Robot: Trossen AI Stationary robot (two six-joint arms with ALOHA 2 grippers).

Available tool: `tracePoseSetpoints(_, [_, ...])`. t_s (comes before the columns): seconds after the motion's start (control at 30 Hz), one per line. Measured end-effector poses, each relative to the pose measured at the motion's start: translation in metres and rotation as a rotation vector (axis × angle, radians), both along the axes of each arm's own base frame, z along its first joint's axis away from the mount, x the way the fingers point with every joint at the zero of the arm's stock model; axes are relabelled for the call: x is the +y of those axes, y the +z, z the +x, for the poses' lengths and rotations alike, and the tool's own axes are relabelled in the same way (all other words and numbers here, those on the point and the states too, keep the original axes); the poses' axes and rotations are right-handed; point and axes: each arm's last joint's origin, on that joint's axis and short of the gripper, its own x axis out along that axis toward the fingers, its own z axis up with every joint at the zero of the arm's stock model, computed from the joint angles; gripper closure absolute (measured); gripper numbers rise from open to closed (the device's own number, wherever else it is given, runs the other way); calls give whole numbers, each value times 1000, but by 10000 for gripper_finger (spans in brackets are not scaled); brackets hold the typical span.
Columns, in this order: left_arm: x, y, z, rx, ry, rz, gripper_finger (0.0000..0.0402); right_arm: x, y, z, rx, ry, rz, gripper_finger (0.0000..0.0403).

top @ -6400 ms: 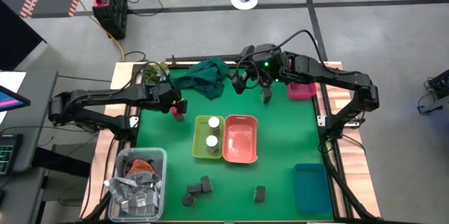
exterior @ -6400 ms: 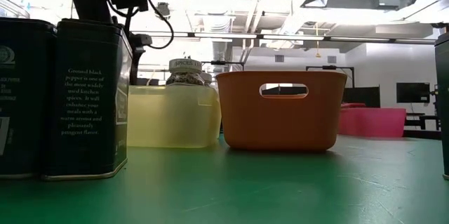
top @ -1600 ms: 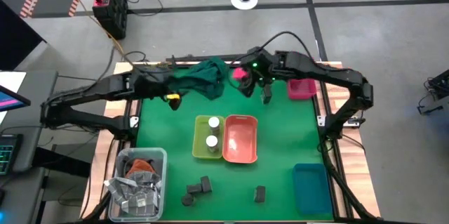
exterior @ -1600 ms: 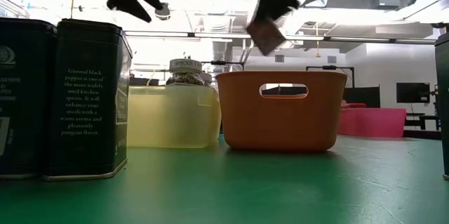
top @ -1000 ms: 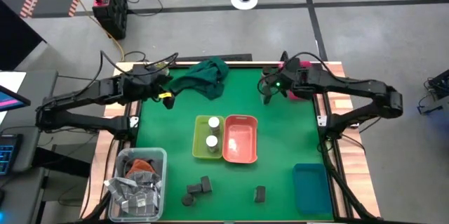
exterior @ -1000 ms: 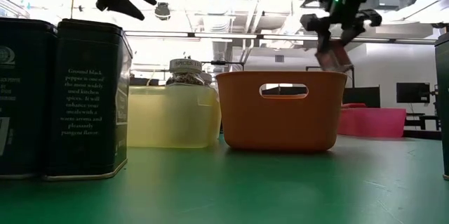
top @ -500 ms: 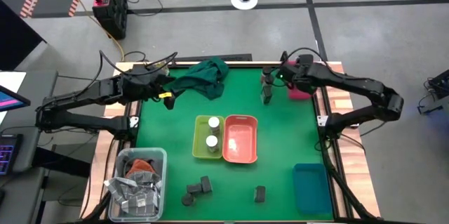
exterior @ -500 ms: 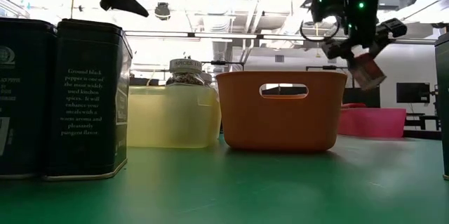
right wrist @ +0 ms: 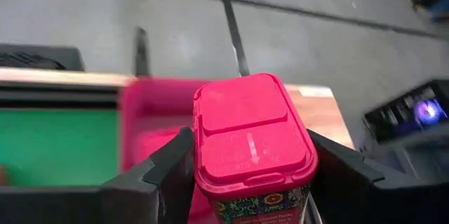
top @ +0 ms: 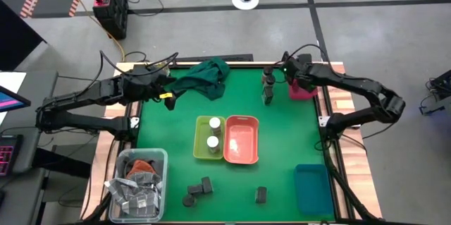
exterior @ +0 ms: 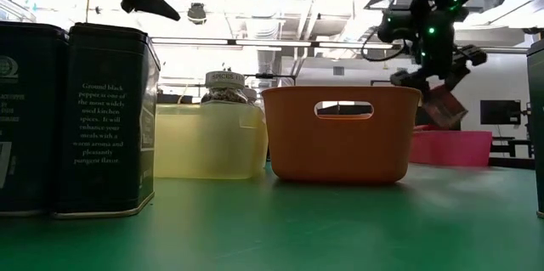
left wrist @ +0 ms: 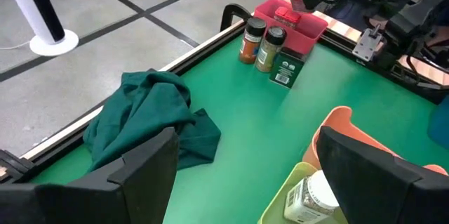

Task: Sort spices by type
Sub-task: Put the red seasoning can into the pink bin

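My right gripper holds the red seasoning can (exterior: 444, 108) up above the pink bin, with room (left wrist: 309, 24) beside its match, so I should keep lowering it until it rests there.
My right gripper (top: 288, 72) is shut on a red boxy spice pack (right wrist: 245, 133) at the table's far right, above the near-left edge of the pink bin (top: 305, 89). My left gripper (top: 166, 95) hangs open with nothing between its fingers, above the far left of the green mat beside the dark green cloth (top: 205, 77). Two white-topped jars (top: 213, 132) stand in the yellow-green bin (top: 199, 144). Beside the pink bin, two dark round jars (left wrist: 257, 41) and a dark pack (left wrist: 285, 70) stand on the mat. Dark blocky packs (top: 199, 187) stand near the front edge. My right gripper pinches the red pack by its two opposite sides (right wrist: 200, 175), just under the lid, one finger on each side. The pack is lifted clear and, in the low view, hangs tilted (exterior: 442, 106) above the pink bin's rim.
An orange bin (top: 241, 141) stands next to the yellow-green one at mid-table. A blue bin (top: 312, 188) sits at the near right, and a clear bin of silvery packets (top: 137, 183) at the near left. Another dark pack (top: 261, 195) stands alone near the front.
My right gripper has carried the red pack toward the table's right edge and downward, from above the orange bin's far side to just over the pink bin. The pack has stayed tilted in the hold.
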Motion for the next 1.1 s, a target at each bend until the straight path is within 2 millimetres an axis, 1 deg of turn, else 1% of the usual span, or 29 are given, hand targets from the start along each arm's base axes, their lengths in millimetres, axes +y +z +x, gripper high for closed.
tracePoseSetpoints(0.17, [0, 0, 0, -5, -11, -14, 82, -8, -4, -9, -4, -29, 31, 148])
tracePoseSetpoints(0.47, [0, 0, 0, -6, -11, -19, 82, -9, -18, -6, -94, 38, 89, 148])
tracePoseSetpoints(0.67, [-1, -1, 0, 5, -11, -22, 82, -11, -24, -11, -154, 54, 182, 147])
tracePoseSetpoints(0.8, [-1, -1, 0, 8, -14, -16, 82, -14, -26, -15, -184, 60, 239, 147])
tracePoseSetpoints(1.0, [-1, -1, 0, 13, -17, -9, 82, -15, -26, -17, -185, 83, 275, 147])
tracePoseSetpoints(1.1, [-1, -1, 0, 14, -17, -10, 82, -14, -26, -16, -186, 106, 289, 136])
